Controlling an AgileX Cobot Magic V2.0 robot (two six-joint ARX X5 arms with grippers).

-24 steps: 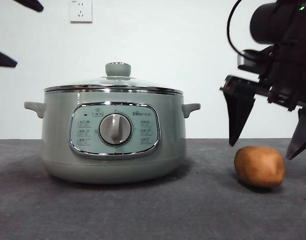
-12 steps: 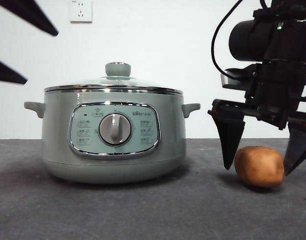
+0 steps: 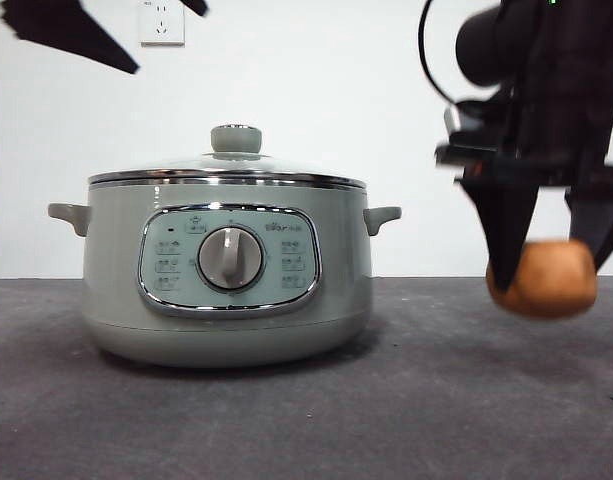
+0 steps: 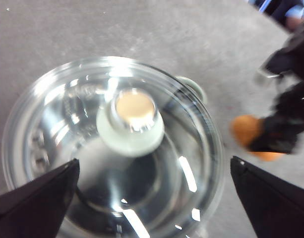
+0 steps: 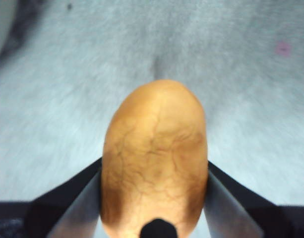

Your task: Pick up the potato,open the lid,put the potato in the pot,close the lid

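Observation:
The glass lid's rim forms an unbroken ring (image 3: 226, 179) around the top of the pot, so the lid (image 3: 236, 162) will come away in one piece when the robot raises the knob.
The sage-green pot (image 3: 226, 270) stands left of centre on the grey table, its glass lid (image 3: 231, 165) with the green knob (image 3: 236, 138) shut on it. My right gripper (image 3: 551, 255) is shut on the orange-brown potato (image 3: 544, 278) and holds it a little above the table, right of the pot. The right wrist view shows the potato (image 5: 154, 158) clamped between both jaws. My left gripper (image 4: 152, 198) is open, high above the lid (image 4: 112, 148), its jaws wide either side of the knob (image 4: 131, 121); it shows as black tips (image 3: 71, 30) at the top left.
A white wall with a socket (image 3: 162, 22) is behind. The pot's side handles (image 3: 381, 217) stick out left and right. Grey table surface (image 3: 436, 400) lies in front and right of the pot. The left wrist view also shows the right arm with the potato (image 4: 248, 131).
My right gripper has closed on the potato and lifted it off the table. My left gripper's tips have moved rightward at the top, over the pot.

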